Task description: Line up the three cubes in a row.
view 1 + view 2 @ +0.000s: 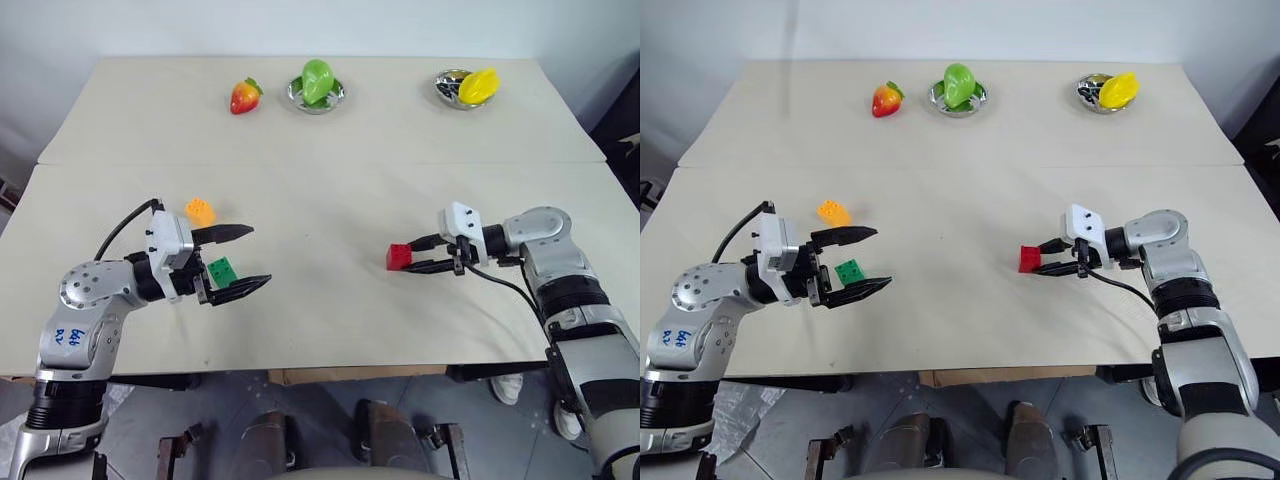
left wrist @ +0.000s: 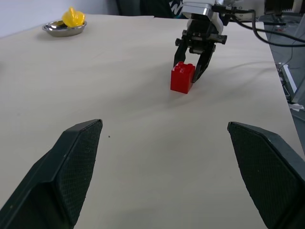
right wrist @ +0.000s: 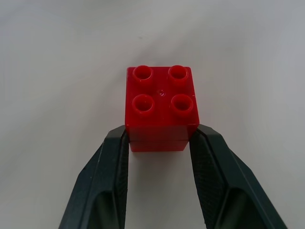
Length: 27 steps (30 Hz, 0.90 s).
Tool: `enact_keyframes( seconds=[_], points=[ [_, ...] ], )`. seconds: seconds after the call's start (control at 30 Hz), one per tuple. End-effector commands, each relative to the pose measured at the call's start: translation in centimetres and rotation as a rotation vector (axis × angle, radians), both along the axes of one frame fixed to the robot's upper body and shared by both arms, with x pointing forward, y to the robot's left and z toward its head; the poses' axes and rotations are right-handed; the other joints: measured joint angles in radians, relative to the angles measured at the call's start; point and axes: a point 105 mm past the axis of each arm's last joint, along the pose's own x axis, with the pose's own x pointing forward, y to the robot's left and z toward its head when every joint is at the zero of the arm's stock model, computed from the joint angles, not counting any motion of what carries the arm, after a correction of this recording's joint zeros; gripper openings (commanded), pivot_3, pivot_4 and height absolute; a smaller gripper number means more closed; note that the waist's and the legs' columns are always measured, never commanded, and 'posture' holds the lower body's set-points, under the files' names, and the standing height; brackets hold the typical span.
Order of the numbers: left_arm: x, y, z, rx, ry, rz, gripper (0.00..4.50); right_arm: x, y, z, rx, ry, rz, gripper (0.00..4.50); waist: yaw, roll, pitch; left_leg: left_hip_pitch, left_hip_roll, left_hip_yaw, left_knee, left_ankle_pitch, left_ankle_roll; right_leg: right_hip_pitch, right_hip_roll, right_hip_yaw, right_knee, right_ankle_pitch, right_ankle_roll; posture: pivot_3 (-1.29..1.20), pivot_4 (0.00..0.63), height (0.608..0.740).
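Note:
The fingers of my left gripper are reaching past the green cube (image 1: 221, 271), so I should pull them back, lower them and close them on it before I put it next to the red cube (image 1: 397, 257).
The red cube (image 3: 159, 107), studs up, sits between the fingertips (image 3: 116, 148) of my right gripper (image 1: 410, 257), which is shut on it right of the table's middle. It appears to rest on the table. The left wrist view shows the same red cube (image 2: 182, 78) held from behind. My left gripper (image 1: 258, 255) is open at the left, pointing toward the middle. The green cube (image 1: 222, 270) lies on the table by its lower finger, not gripped. The orange cube (image 1: 200, 211) lies just beyond the upper finger.
At the far side stand a toy strawberry (image 1: 245, 96), a green toy fruit in a metal bowl (image 1: 318, 83) and a yellow toy fruit in a second bowl (image 1: 478, 86). The table's front edge (image 1: 330, 368) runs close below both grippers.

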Motion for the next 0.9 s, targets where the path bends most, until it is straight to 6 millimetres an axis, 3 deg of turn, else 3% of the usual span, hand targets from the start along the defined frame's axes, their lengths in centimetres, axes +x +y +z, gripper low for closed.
enact_keyframes(
  seconds=[0.03,0.1,0.2,0.27,0.4,0.53,0.6,0.7,0.77,0.9],
  points=[
    [-0.7,0.5,0.9,0.002,-0.031,0.006,4.50,-0.2,-0.6,-0.3,-0.049,-0.001,0.038,1.44,-0.001,0.000,0.000,0.000,0.000,0.000,0.000,0.000,0.000,0.000,0.000,0.000,0.000,0.000,0.000,0.00,0.150,0.740],
    [-0.8,0.8,0.8,0.002,-0.030,0.015,4.50,0.1,-0.6,-0.2,-0.036,-0.016,0.029,1.44,-0.001,0.000,0.000,0.000,0.001,-0.001,0.000,0.000,0.000,0.000,0.000,-0.001,0.000,0.000,0.000,0.00,0.150,0.740],
    [-0.9,1.9,1.2,-0.017,-0.031,0.042,4.50,0.2,-0.7,-0.1,-0.013,0.043,0.009,2.50,0.000,0.000,0.000,0.001,0.001,-0.001,0.001,0.000,0.000,0.002,0.000,-0.001,0.001,0.000,0.000,0.00,0.150,0.740],
    [-1.0,2.9,1.5,-0.015,-0.036,0.070,4.50,0.4,-0.2,1.1,0.033,-0.044,0.034,3.14,-0.002,0.001,0.001,0.001,0.001,-0.001,0.001,0.000,0.000,0.002,0.000,-0.001,0.001,0.000,0.000,0.00,0.150,0.740],
    [-2.1,6.9,1.2,0.008,-0.007,0.186,4.50,0.2,-0.4,3.6,0.092,-0.150,0.071,4.46,-0.006,0.004,0.002,0.001,0.001,-0.001,0.001,0.000,0.000,0.001,0.000,-0.001,0.001,0.000,0.000,0.00,0.150,0.740],
    [-4.3,11.9,0.0,0.026,0.063,0.359,4.50,-2.1,0.4,7.1,0.282,-0.203,0.155,4.46,-0.013,0.007,0.005,0.000,0.002,-0.001,-0.001,0.000,0.000,0.000,-0.001,-0.002,0.001,0.000,-0.001,0.00,0.150,0.740],
    [-5.4,14.0,-0.7,0.020,0.097,0.438,4.50,-3.7,0.8,7.7,0.344,-0.183,0.212,4.46,-0.011,0.007,0.005,0.000,0.002,-0.002,-0.001,-0.001,-0.001,0.000,-0.001,-0.003,0.000,-0.001,-0.001,0.00,0.150,0.740],
    [-7.3,17.5,-2.9,0.007,0.171,0.580,4.50,-6.3,2.1,7.1,0.411,-0.073,0.292,4.46,-0.002,0.006,0.005,0.001,0.002,-0.002,0.000,-0.001,-0.001,0.000,-0.002,-0.003,0.000,-0.001,-0.001,0.00,0.150,0.740],
    [-8.3,18.7,-3.7,-0.084,0.246,0.632,4.50,-7.8,3.1,5.9,0.425,0.011,0.322,4.46,0.002,0.006,0.005,0.001,0.002,-0.001,0.000,-0.002,-0.001,0.000,-0.002,-0.003,0.001,-0.001,-0.001,0.00,0.150,0.740],
    [-9.4,19.6,-5.7,-0.024,0.280,0.665,4.50,-8.7,4.6,4.8,0.479,-0.009,0.314,4.46,0.006,0.005,0.004,0.001,0.001,-0.001,0.000,-0.003,0.000,0.000,-0.004,-0.003,0.001,0.000,-0.001,0.00,0.150,0.740]
  ],
)
